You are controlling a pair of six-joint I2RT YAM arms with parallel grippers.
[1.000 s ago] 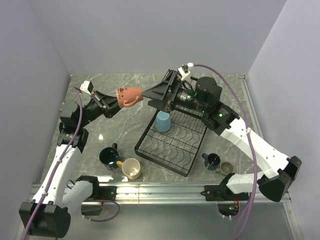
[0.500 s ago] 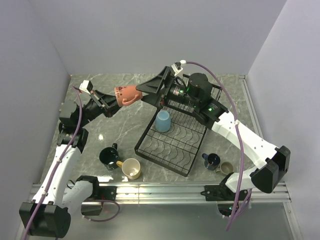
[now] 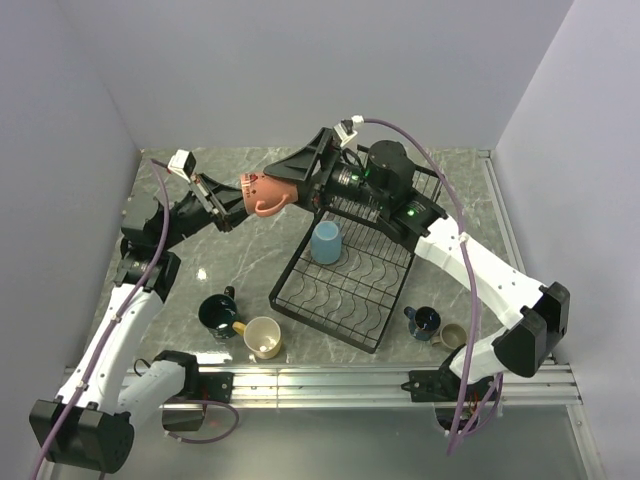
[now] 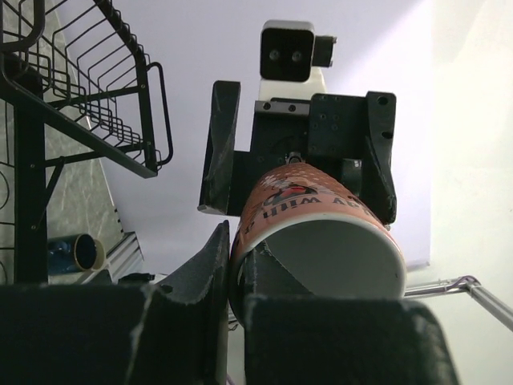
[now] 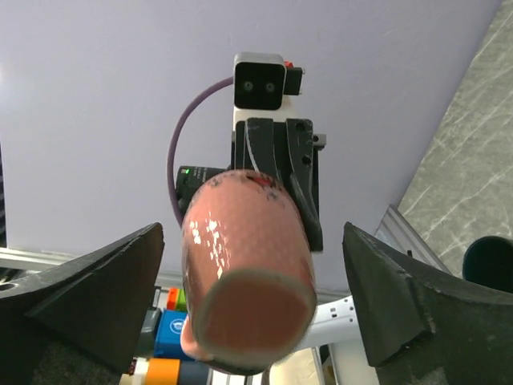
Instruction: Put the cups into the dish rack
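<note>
The salmon pink mug's rim (image 3: 247, 194) is in my left gripper, and that end should face down in the dish rack, so my right gripper should take hold of the mug's base (image 5: 255, 317).
My left gripper (image 3: 232, 200) is shut on the rim of the salmon pink mug (image 3: 262, 191) and holds it sideways in the air, left of the black wire dish rack (image 3: 345, 290). In the left wrist view one finger is inside the mug (image 4: 321, 233) and one outside. My right gripper (image 3: 290, 180) is open, its fingers (image 5: 96, 281) on either side of the mug's base (image 5: 248, 273) without touching it. A light blue mug (image 3: 325, 243) stands upside down in the rack.
A dark teal mug (image 3: 217, 314) and a yellow-cream mug (image 3: 263, 337) stand on the marble table front left. A navy mug (image 3: 424, 322) and a beige-grey mug (image 3: 453, 335) stand right of the rack. Purple walls enclose the table.
My right gripper has moved a little further left around the pink mug's base. My left gripper has moved the mug slightly right, toward my right gripper.
</note>
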